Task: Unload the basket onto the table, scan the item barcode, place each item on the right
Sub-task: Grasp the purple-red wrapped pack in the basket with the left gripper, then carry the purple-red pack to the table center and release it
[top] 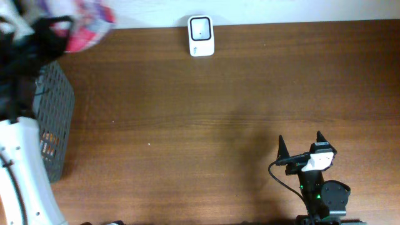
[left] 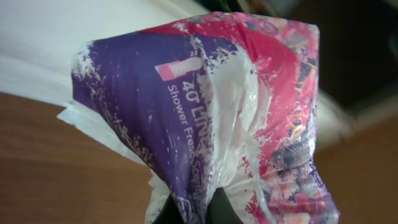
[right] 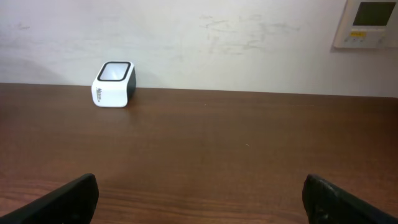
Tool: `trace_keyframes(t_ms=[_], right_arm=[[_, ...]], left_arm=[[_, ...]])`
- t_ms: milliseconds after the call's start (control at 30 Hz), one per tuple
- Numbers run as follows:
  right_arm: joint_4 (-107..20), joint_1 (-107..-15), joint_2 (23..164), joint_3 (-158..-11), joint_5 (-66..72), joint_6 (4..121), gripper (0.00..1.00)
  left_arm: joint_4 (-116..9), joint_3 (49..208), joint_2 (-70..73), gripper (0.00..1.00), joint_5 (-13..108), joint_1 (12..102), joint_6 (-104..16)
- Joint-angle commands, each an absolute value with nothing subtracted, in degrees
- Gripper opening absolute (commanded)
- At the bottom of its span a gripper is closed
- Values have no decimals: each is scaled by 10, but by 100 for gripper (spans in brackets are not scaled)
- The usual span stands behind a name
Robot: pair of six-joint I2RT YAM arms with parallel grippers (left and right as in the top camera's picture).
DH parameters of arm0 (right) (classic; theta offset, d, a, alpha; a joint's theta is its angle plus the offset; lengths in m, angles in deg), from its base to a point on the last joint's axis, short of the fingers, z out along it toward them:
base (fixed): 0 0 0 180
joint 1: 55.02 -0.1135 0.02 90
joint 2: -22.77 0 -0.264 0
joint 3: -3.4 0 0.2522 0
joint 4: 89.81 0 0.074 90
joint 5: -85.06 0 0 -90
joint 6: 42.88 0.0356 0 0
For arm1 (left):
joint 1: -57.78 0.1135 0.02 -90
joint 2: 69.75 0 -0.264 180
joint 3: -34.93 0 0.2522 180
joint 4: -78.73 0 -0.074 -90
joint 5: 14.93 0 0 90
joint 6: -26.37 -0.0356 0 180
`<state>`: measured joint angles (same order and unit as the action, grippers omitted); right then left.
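My left gripper is holding the pack clear above the basket (top: pixel 90 25), and the table before the scanner (top: pixel 211 106) is open, so it should go there next and let go of the pack flat.
The item is a soft plastic pack (left: pixel 205 106) printed purple, pink and white, and it fills the left wrist view. My left gripper (left: pixel 200 211) is shut on a fold of its wrapper, with the dark fingers just showing at the bottom edge. Overhead, the pack (top: pixel 87 25) hangs blurred at the far left back corner, above the basket. No barcode shows on it. The white scanner (top: pixel 200 36) stands at the table's back edge, its window facing up; the scanner (right: pixel 114 84) is also in the right wrist view. My right gripper (top: pixel 300 145) rests open and holds nothing near the front right.
A dark grey mesh basket (top: pixel 56 125) stands along the left edge. A white curved body (top: pixel 25 175) fills the front left corner. A pale wall (right: pixel 217 43) rises behind the table, with a wall panel (right: pixel 370 22) on it.
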<state>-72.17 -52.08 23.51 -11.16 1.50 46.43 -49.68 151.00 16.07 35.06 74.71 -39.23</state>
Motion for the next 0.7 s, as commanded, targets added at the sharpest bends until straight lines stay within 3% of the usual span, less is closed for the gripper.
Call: trace_keyframes(t_ms=[0, 133, 467, 533, 600, 667], right_arm=[[-720, -524, 231, -107, 10, 461, 99], [-720, -524, 231, -107, 10, 461, 99], [-720, -524, 231, -107, 10, 461, 99], [-720, -524, 231, -107, 10, 461, 98], [-720, -524, 231, -107, 10, 461, 99], [-720, -524, 231, -107, 10, 461, 99]], left_arm=[[-414, 1518, 163, 0, 467, 636, -492], [-322, 1518, 233, 0, 634, 503, -492], [-334, 1518, 513, 0, 635, 327, -492], [-344, 1518, 537, 11, 635, 314, -492], [-345, 1518, 546, 42, 635, 305, -493], [-343, 1528, 546, 58, 636, 306, -518]])
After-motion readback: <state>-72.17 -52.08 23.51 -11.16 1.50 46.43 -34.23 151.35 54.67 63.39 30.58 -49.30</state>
